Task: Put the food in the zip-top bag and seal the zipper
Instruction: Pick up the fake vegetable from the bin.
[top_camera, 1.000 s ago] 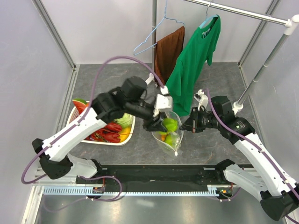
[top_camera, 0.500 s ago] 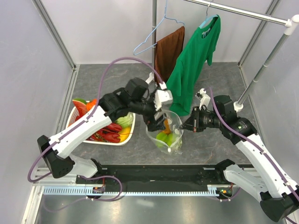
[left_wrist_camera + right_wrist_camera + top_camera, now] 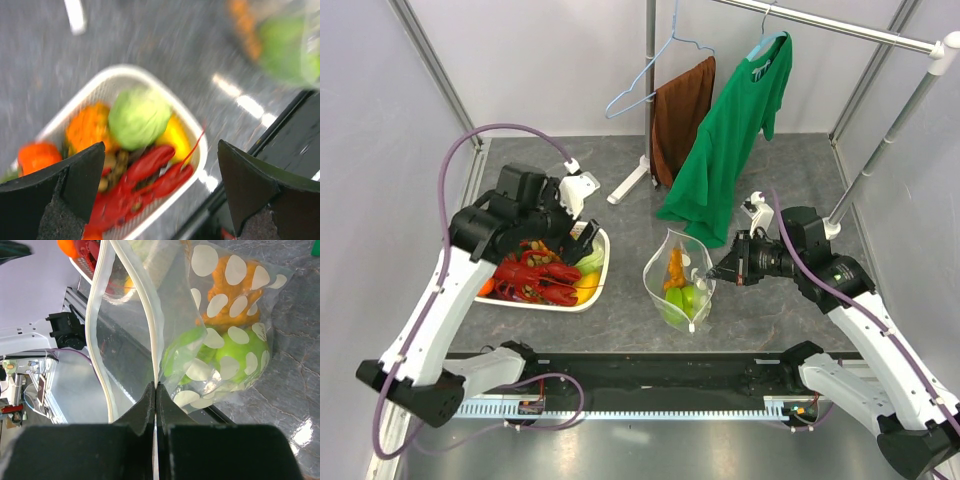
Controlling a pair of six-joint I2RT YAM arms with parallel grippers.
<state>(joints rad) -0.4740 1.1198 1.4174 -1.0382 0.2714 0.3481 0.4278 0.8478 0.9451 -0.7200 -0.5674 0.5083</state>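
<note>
My left gripper's wide-open fingers are above the green cabbage point(image 3: 140, 118), which lies uncovered, so I should keep lowering them until they straddle its round sides point(image 3: 164, 119), then close.
The zip-top bag point(image 3: 680, 283) stands open in the middle of the table, clear with white dots, holding green fruits point(image 3: 239, 351) and an orange piece point(image 3: 235, 287). My right gripper point(image 3: 716, 272) is shut on the bag's rim, pinching the whitish zipper point(image 3: 151, 315) strip right at the fingertips point(image 3: 155, 388). My left gripper point(image 3: 578, 238) hangs open above the white basket point(image 3: 588, 296), nothing between its fingers point(image 3: 75, 175). Beneath it in the basket lie the rest of the food: a green cabbage point(image 3: 139, 116), red lobsters point(image 3: 150, 172), a yellow piece point(image 3: 176, 137) and orange pieces point(image 3: 87, 126).
A green T-shirt point(image 3: 730, 130) and a brown cloth point(image 3: 678, 110) hang from a rail behind the bag. A blue hanger point(image 3: 640, 85) and the rack's white foot point(image 3: 630, 180) are at the back. Walls close in the left and right sides.
My left gripper dropped a green fruit into the bag, opened fully and swung left to above the basket. The right gripper stayed shut on the bag's rim.
</note>
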